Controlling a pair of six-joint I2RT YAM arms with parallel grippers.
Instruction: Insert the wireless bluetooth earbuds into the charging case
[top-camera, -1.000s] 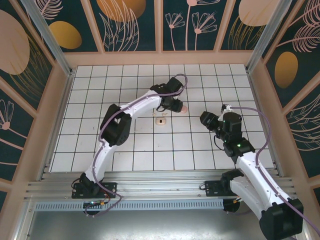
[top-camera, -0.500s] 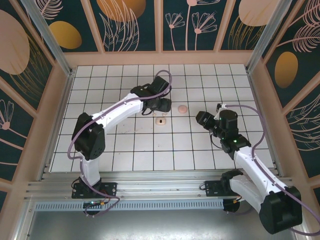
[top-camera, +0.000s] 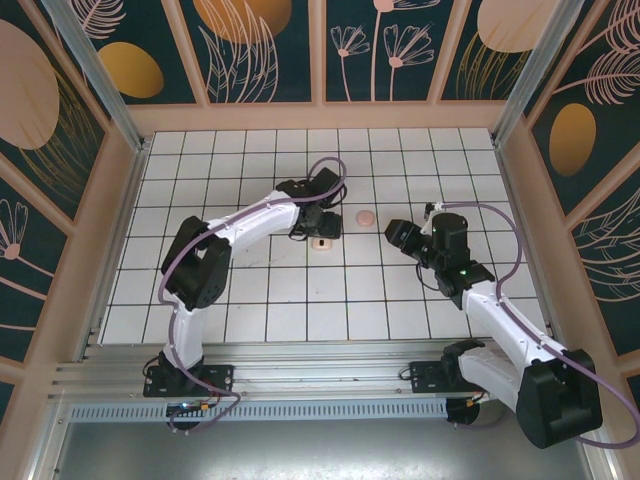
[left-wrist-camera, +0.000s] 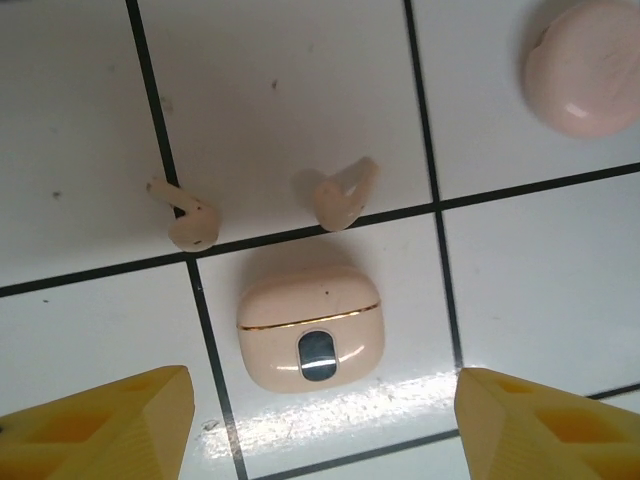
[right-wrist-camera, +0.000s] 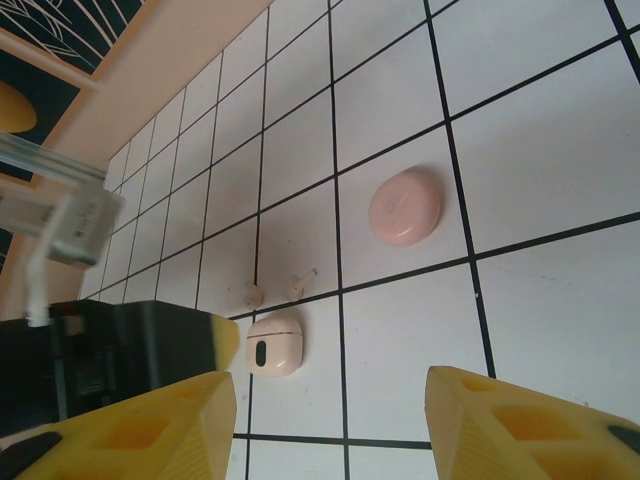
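Note:
The beige charging case's short ends (left-wrist-camera: 374, 322) face my left gripper's fingers, clear of the earbuds. I should keep lowering the fingers until they can close on those ends.
Two pale pink earbuds (left-wrist-camera: 190, 222) (left-wrist-camera: 340, 195) lie on the white tiles, stems pointing up and away. The salmon-pink disc lies a tile to their right; from above the disc sits mid-table. My left gripper (left-wrist-camera: 320, 430) hangs open just above a small beige piece with a dark centre (left-wrist-camera: 312, 328), one yellow finger on each side, touching nothing. My right gripper (right-wrist-camera: 330, 420) is open and empty, facing the disc (right-wrist-camera: 405, 207) and the earbuds (right-wrist-camera: 254, 294) from the right.
In the right wrist view, the beige piece (right-wrist-camera: 274, 346) lies directly below the earbuds, with the left gripper's black body and yellow fingertip (right-wrist-camera: 222, 342) beside it. Peach walls ring the tiled floor (top-camera: 270, 290). The right gripper (top-camera: 397, 235) sits one tile right of the disc.
The left gripper has swung left from beside the pink disc and risen a little over the beige piece. The right gripper has edged left toward the middle.

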